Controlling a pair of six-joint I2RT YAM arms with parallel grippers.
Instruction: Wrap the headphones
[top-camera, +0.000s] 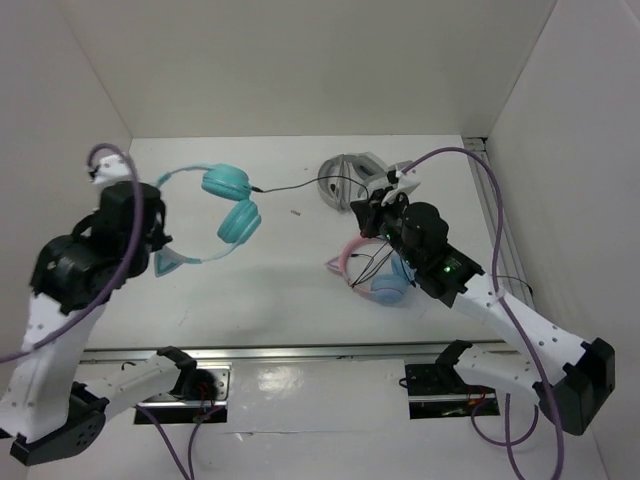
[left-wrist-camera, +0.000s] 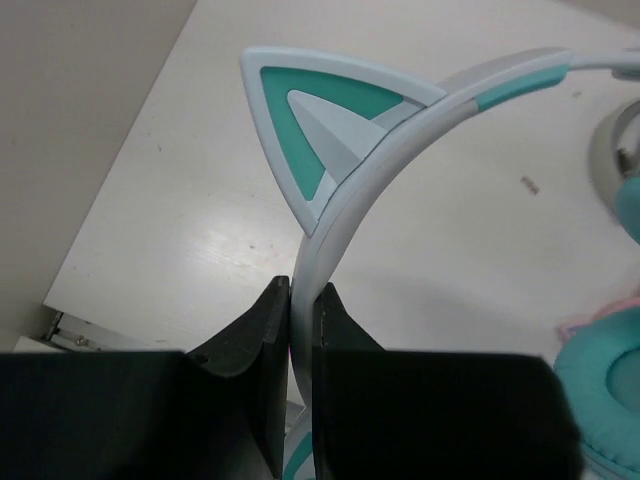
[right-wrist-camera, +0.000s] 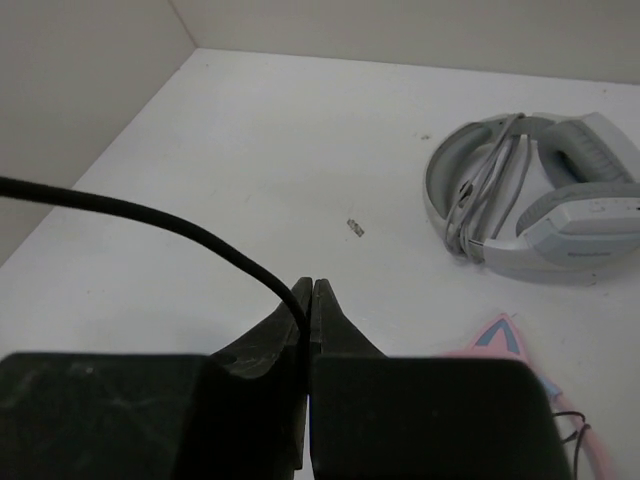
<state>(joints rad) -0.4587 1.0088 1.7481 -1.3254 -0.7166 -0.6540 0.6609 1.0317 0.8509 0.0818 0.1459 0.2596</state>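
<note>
My right gripper should turn back and bring the cable over the headband (top-camera: 182, 169), because the cable runs from the upper earcup to my right gripper, away from the headband.
The teal cat-ear headphones (top-camera: 231, 200) are held up in the air at the back left, both round earcups side by side, the pale headband arching left. My left gripper (top-camera: 161, 240) is shut on the headband (left-wrist-camera: 345, 200) just below a pointed cat ear (left-wrist-camera: 320, 130); a teal earcup (left-wrist-camera: 612, 392) shows at the lower right of the left wrist view. The thin black cable (top-camera: 305, 185) runs right from the upper earcup. My right gripper (top-camera: 373, 205) is shut on the cable (right-wrist-camera: 150, 215), which enters between the closed fingertips of that gripper (right-wrist-camera: 312, 292).
A grey-white folded pair (top-camera: 348, 178) lies at the back centre, also in the right wrist view (right-wrist-camera: 540, 200). A pink-banded pair with blue earcups (top-camera: 378, 280) lies under my right arm, its pink ear (right-wrist-camera: 500, 335) visible. White walls stand left, back and right.
</note>
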